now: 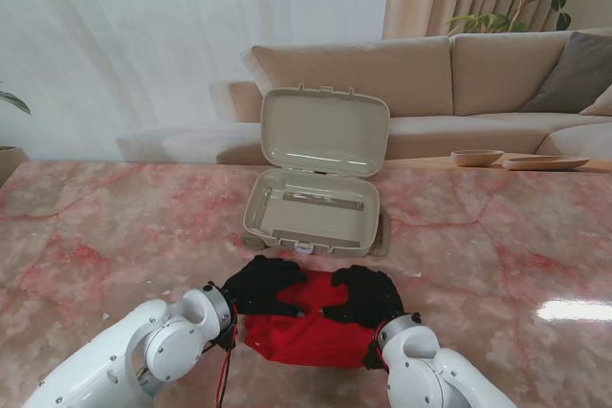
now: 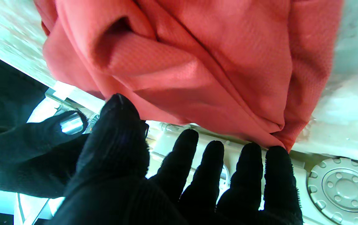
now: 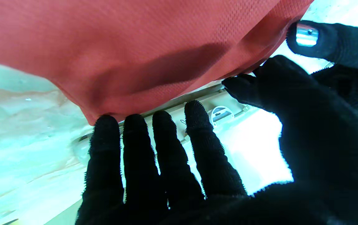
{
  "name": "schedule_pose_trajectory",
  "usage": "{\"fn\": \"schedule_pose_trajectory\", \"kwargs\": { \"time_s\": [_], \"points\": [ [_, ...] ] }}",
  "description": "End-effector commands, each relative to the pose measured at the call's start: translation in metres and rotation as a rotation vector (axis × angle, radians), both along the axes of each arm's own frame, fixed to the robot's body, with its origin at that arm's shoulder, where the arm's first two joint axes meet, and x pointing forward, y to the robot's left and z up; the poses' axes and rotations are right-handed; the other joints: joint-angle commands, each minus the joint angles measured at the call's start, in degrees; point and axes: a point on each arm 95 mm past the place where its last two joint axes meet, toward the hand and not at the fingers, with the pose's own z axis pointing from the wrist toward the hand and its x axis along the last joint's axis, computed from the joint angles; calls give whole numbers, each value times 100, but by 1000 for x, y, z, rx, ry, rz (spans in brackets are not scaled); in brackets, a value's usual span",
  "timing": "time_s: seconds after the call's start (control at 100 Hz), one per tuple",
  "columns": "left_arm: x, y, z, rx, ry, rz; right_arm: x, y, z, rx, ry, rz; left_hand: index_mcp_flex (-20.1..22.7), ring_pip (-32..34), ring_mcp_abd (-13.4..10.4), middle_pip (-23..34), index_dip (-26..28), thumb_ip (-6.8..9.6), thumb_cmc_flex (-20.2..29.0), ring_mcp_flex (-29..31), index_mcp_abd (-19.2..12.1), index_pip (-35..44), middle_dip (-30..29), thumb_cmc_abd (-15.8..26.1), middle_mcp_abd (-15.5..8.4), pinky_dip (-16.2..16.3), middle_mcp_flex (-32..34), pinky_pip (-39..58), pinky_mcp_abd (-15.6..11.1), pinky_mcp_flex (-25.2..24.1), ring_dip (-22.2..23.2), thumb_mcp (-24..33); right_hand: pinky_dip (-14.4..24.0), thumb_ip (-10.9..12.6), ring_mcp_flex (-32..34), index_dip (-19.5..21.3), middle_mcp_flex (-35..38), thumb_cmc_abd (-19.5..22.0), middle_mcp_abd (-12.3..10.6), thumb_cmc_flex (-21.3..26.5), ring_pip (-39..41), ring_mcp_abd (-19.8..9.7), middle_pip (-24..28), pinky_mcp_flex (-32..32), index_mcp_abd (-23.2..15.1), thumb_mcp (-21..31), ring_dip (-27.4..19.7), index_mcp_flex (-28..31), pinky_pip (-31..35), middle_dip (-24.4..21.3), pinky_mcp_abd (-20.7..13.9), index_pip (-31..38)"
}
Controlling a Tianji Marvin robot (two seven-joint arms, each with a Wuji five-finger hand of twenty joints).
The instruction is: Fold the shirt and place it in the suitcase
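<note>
The red shirt [image 1: 308, 339] should stay bundled and fit inside the suitcase when I lift it in, because its thick fold is nearly equal to the tray's width [image 1: 311, 211].
A red shirt [image 1: 306, 333] lies bunched into a thick fold on the marble table [image 1: 96, 236], close to me. My left hand [image 1: 263, 286] and right hand [image 1: 365, 295], both in black gloves, are held over its far part, fingers spread and pointing down at its far edge, thumbs almost meeting. In the left wrist view the shirt [image 2: 197, 62] sits beyond the tips of the straight fingers [image 2: 213, 168]; the right wrist view shows the shirt [image 3: 135, 40] the same way, fingertips [image 3: 163, 125] at its far edge. The beige suitcase [image 1: 316, 209] stands open just beyond the shirt, lid [image 1: 325, 131] upright, tray bare.
A suitcase wheel [image 2: 343, 187] shows just past my left fingertips, and a latch [image 3: 219, 113] past my right ones. A wooden bowl [image 1: 476, 157] and a flat dish [image 1: 545, 162] sit at the table's far right edge. A sofa [image 1: 497, 74] stands behind.
</note>
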Motion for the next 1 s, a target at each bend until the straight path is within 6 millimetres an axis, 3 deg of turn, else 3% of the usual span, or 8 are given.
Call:
{"fn": "schedule_pose_trajectory", "kwargs": {
  "time_s": [0.0,0.7,0.99],
  "points": [
    [0,1,-6,11,13,9,-3,-1,-6,-8,32,2,-270,-131,121,-63,-69,101,-16,-250,-62,-133,-72,131,32,-91,-179,-191,-73,-101,-107,-165,-122,-223,-147,-47,-142,-195,30,-244,11,-124,-5,-84,57,18,-76,-130,-43,-68,-118,-107],
    [6,3,-14,61,21,13,6,-1,-13,-37,88,10,-588,-101,168,-85,-126,102,-125,-192,-141,-213,-87,106,18,12,-254,-111,87,-133,-111,-177,-286,-252,-315,-95,-376,-314,105,-314,30,-51,-110,-199,66,73,-108,-281,4,-160,-78,-195],
    [5,4,-13,64,56,1,11,-1,-17,-67,96,24,-647,288,188,86,-198,105,-68,411,-43,-279,23,-14,45,500,50,376,204,142,238,-157,-260,-251,-231,-102,-441,-356,86,-297,45,-115,-197,-168,-1,79,-83,-334,68,-187,2,-214]
  ]
}}
